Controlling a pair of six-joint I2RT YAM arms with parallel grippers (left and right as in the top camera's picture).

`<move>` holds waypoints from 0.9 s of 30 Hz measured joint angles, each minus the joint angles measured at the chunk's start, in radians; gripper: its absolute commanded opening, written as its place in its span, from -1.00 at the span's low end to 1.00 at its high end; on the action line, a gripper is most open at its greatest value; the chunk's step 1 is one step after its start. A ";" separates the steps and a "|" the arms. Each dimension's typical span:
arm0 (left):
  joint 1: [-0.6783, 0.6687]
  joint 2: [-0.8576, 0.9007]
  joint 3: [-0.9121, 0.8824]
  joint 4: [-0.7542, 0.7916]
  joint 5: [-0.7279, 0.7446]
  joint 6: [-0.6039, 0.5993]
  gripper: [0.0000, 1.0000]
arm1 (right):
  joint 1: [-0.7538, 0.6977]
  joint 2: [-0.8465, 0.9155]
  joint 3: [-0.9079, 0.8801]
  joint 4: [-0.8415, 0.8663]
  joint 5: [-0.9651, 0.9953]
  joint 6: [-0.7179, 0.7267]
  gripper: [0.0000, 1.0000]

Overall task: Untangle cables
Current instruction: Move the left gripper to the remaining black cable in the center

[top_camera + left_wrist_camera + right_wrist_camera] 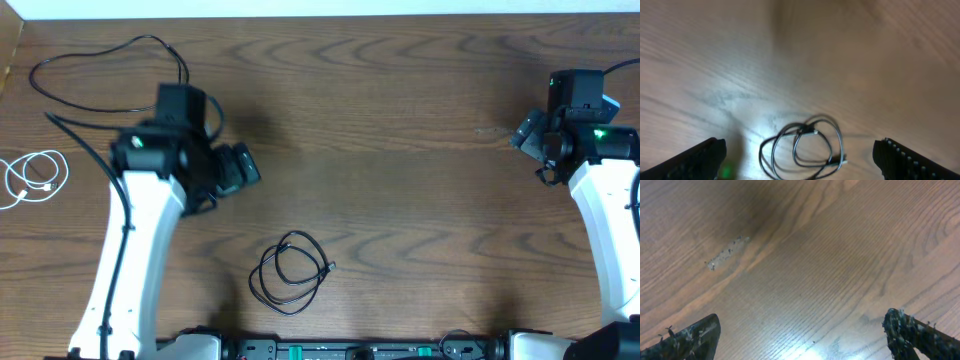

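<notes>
The coiled black cable lies apart from the other cables, so the robot's left gripper should go on going down toward its loops until the fingers are on both sides of them, then close.
A coiled black cable lies alone at the table's front centre; it also shows low in the left wrist view, between the fingertips. A second black cable loops loosely at the far left, partly hidden by the left arm. A coiled white cable lies at the left edge. My left gripper is open and empty, above the table behind the coiled black cable. My right gripper is open and empty at the far right, over bare wood.
The table's back edge runs along the top. A pale scuff marks the wood under the right gripper. Both white arms rise from the front edge, at left and right.
</notes>
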 measured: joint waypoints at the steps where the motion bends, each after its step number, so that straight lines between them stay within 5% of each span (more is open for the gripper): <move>1: -0.020 -0.011 -0.047 0.010 -0.006 -0.013 0.97 | 0.000 0.000 0.000 -0.002 0.000 0.000 0.99; 9: -0.140 0.031 -0.344 0.089 0.022 -0.055 0.93 | 0.000 0.001 0.000 -0.001 0.000 0.000 0.99; 27: -0.272 0.030 -0.581 0.350 0.043 -0.032 0.86 | 0.000 0.001 0.000 -0.001 0.000 0.000 0.99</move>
